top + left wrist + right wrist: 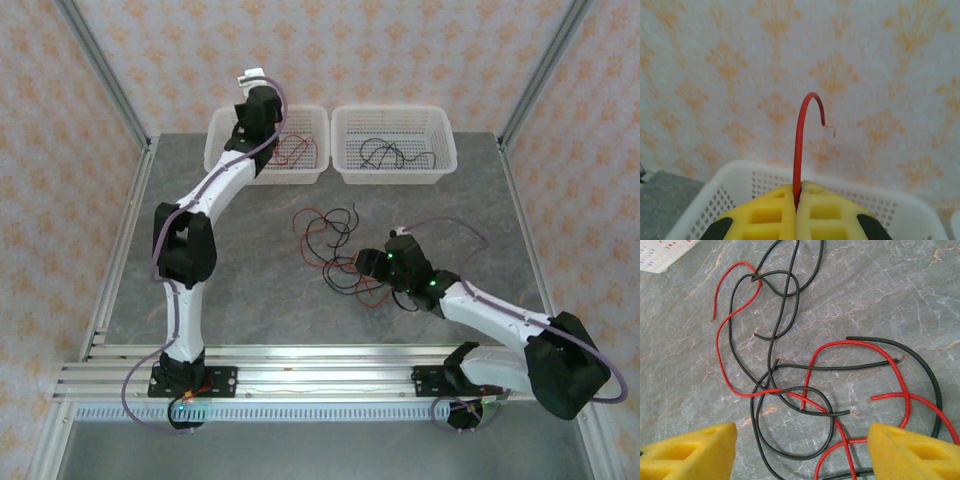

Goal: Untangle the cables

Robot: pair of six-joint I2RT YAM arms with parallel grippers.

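My left gripper is holding the held red cable (799,140) above the basket of red cables (296,150), so it should keep lowering it toward that basket's bottom and let it go there.
A tangle of thin red and black cables (335,245) lies on the grey table. My right gripper (365,265) hovers over its right part, open, with nothing between its yellow fingers (690,450). Below the right gripper (802,440), black loops (790,290) cross red strands (722,355). My left gripper (252,78) is raised over the left white basket (215,150). In the left wrist view the left gripper (797,192) is shut on a red cable (799,145) that stands up and hooks over at its bare end.
The left basket holds red cable (295,150). The right white basket (395,112) holds black cables (395,155). A basket corner (665,252) is at the top left of the right wrist view. Metal frame posts (110,80) flank the table.
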